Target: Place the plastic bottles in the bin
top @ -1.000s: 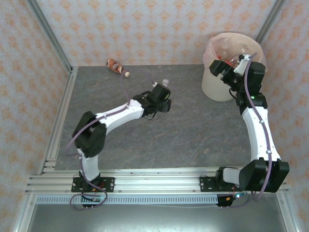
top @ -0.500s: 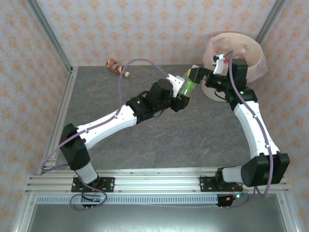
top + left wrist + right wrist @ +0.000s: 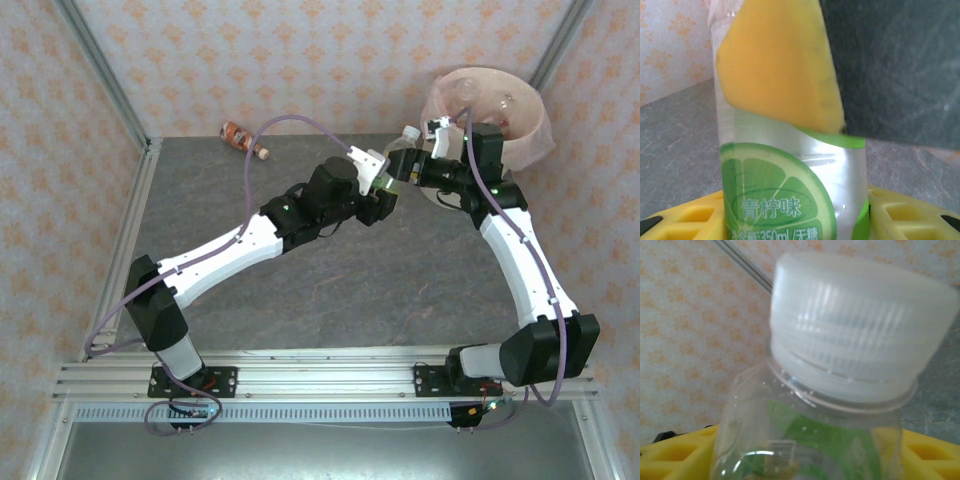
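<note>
The lime-green-label bottle's upper part [image 3: 402, 143] is held in my closed right gripper, so my left gripper should open, move back from the bottle's lower body and go to the brown bottle [image 3: 242, 139].
A clear plastic bottle [image 3: 399, 157] with a lime-green label and white cap [image 3: 855, 335] hangs in the air just left of the bin [image 3: 536, 135], which is cream-white with a pink liner. My left gripper [image 3: 388, 180] is shut on its lower body [image 3: 790, 175], a yellow finger [image 3: 910, 215] on each side. My right gripper [image 3: 416, 166] comes in from the bin side and is closing on the upper part [image 3: 840, 440]; its yellow pad [image 3: 775, 60] is beside the bottle. A brown bottle [image 3: 243, 137] lies at the table's far left corner.
Inside the bin lie clear bottles [image 3: 466, 92]. Patterned walls and metal rails [image 3: 125, 250] close off the dark grey table [image 3: 380, 280]. Both arms meet over the far right of the table.
My right gripper has swung out of the bin toward the left arm and is closing on the green-labelled bottle. The left arm has stretched right and lifted that bottle up to it.
</note>
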